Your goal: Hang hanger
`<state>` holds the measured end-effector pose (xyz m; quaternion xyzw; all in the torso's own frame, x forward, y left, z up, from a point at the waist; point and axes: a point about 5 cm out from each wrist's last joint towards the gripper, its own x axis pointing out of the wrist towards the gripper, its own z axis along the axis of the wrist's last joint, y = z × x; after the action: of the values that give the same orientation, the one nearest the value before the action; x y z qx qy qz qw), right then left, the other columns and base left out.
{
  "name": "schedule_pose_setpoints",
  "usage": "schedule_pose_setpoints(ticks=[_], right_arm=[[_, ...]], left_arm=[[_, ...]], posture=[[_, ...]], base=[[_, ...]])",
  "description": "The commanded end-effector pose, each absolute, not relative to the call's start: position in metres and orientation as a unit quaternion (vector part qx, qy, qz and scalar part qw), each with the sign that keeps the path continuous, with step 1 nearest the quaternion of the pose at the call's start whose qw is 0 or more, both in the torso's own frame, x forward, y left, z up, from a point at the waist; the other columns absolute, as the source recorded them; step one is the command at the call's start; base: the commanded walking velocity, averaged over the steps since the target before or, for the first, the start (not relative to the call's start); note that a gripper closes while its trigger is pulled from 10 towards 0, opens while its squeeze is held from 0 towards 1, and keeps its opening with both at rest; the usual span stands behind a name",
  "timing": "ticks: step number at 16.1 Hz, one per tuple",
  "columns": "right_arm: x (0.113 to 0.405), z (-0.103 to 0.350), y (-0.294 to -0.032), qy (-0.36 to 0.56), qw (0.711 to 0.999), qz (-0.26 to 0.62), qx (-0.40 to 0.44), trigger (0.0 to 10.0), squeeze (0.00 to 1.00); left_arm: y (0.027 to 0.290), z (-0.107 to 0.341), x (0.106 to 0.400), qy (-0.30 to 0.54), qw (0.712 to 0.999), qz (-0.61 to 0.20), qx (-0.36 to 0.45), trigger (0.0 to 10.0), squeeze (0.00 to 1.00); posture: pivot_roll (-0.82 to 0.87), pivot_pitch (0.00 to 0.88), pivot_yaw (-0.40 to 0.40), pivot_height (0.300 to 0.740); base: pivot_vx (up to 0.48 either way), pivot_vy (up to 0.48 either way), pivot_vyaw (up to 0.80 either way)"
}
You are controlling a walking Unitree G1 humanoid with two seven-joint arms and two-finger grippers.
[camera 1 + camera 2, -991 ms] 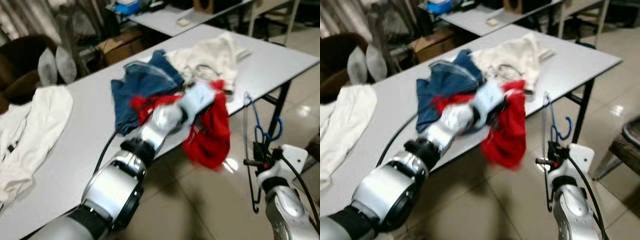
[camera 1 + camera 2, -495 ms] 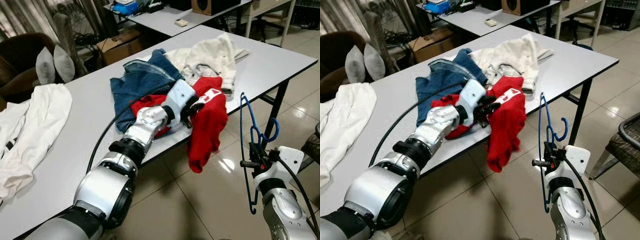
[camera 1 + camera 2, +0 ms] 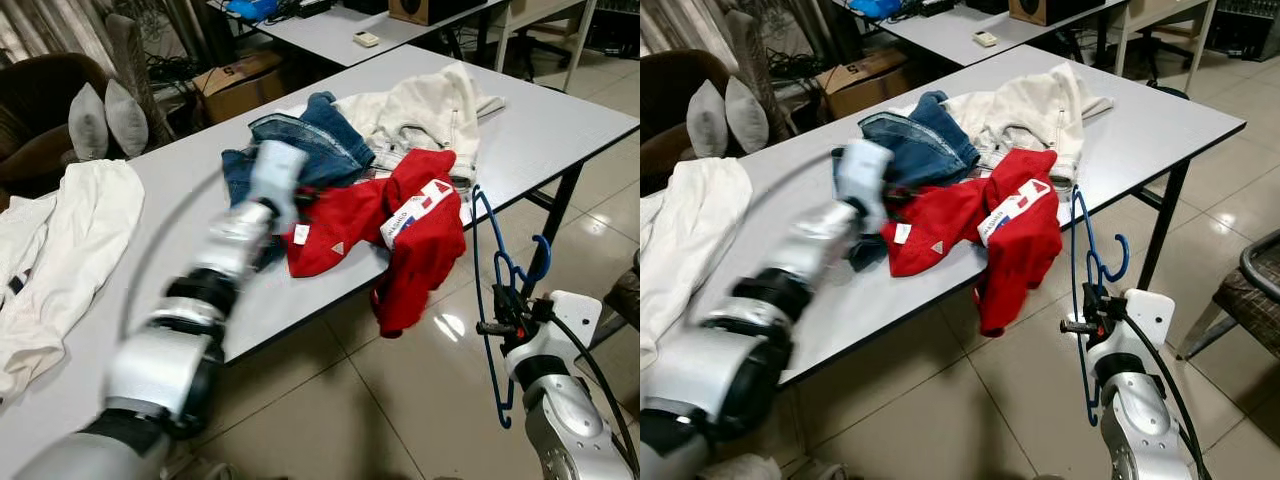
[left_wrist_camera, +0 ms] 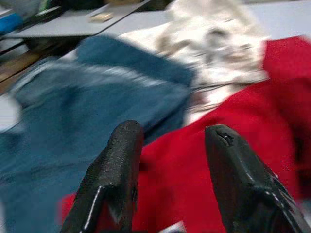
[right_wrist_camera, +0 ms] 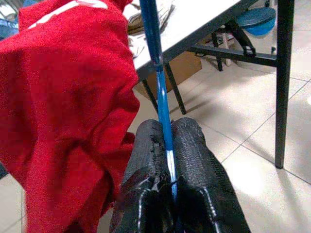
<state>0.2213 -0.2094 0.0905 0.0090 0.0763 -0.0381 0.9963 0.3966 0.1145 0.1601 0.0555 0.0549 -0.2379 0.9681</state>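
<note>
The red shirt (image 3: 335,222) lies in a bunch with its limp end drooping over the table's edge (image 3: 408,295), so I expect it to spread open and trail when I pull its corner.
A blue wire hanger (image 3: 478,262) hangs upright off the table's front right corner, and my right gripper (image 5: 167,141) is shut on it near the hook. A red garment (image 3: 400,220) lies spread at the table's front edge, with part of it draped over the edge right beside the hanger. My left gripper (image 4: 172,136) is open and hovers over the red garment and a pair of blue jeans (image 3: 310,140). The left arm (image 3: 215,260) is blurred in the eye views and reaches across the table.
A white garment (image 3: 425,105) lies behind the red one on the grey table (image 3: 560,120), and another white garment (image 3: 70,240) lies at far left. A brown sofa with cushions (image 3: 90,120), a cardboard box (image 3: 235,80) and a second table (image 3: 340,35) stand behind. A chair (image 3: 1260,290) stands at right.
My left gripper has let go of the red garment and drawn back left over the jeans. The red garment now lies spread on the table edge. The right gripper still holds the hanger.
</note>
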Motion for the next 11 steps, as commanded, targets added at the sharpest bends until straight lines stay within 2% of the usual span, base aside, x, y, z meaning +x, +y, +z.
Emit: schedule_pose_setpoints(ticks=[1, 2, 3, 7, 9, 11], right_arm=[[0.221, 0.092, -0.205, 0.074, 0.997, -0.03, 0.011, 10.0, 0.0], [0.221, 0.091, -0.205, 0.075, 0.997, -0.03, 0.011, 10.0, 0.0], [0.221, 0.092, -0.204, 0.075, 0.997, -0.03, 0.01, 10.0, 0.0], [0.225, 0.092, -0.204, 0.076, 0.997, -0.025, 0.009, 10.0, 0.0], [0.227, 0.093, -0.203, 0.075, 0.997, -0.021, 0.006, 10.0, 0.0], [0.228, 0.093, -0.204, 0.074, 0.997, -0.021, 0.005, 10.0, 0.0]], left_arm=[[0.125, 0.148, 0.393, 0.088, 0.965, -0.241, 0.062, 10.0, 1.0], [0.13, 0.141, 0.389, 0.108, 0.959, -0.255, 0.066, 10.0, 0.95], [0.135, 0.135, 0.386, 0.124, 0.954, -0.265, 0.059, 10.0, 0.0], [0.138, 0.123, 0.38, 0.173, 0.94, -0.292, 0.02, 10.0, 0.0], [0.133, 0.11, 0.373, 0.214, 0.922, -0.32, 0.028, 10.0, 0.0], [0.129, 0.108, 0.37, 0.222, 0.915, -0.336, 0.029, 10.0, 0.0]], posture=[[-0.27, 0.0, 0.196, 0.74], [-0.27, 0.0, 0.196, 0.74], [-0.26, 0.0, 0.196, 0.74], [-0.25, 0.0, 0.182, 0.74], [-0.25, 0.0, 0.182, 0.74], [-0.25, 0.0, 0.184, 0.74]], base=[[0.0, 0.0, 0.0], [0.0, 0.0, 0.0], [0.0, 0.0, 0.0], [0.0, 0.0, 0.0], [0.0, 0.0, 0.0], [0.0, 0.0, 0.0]])
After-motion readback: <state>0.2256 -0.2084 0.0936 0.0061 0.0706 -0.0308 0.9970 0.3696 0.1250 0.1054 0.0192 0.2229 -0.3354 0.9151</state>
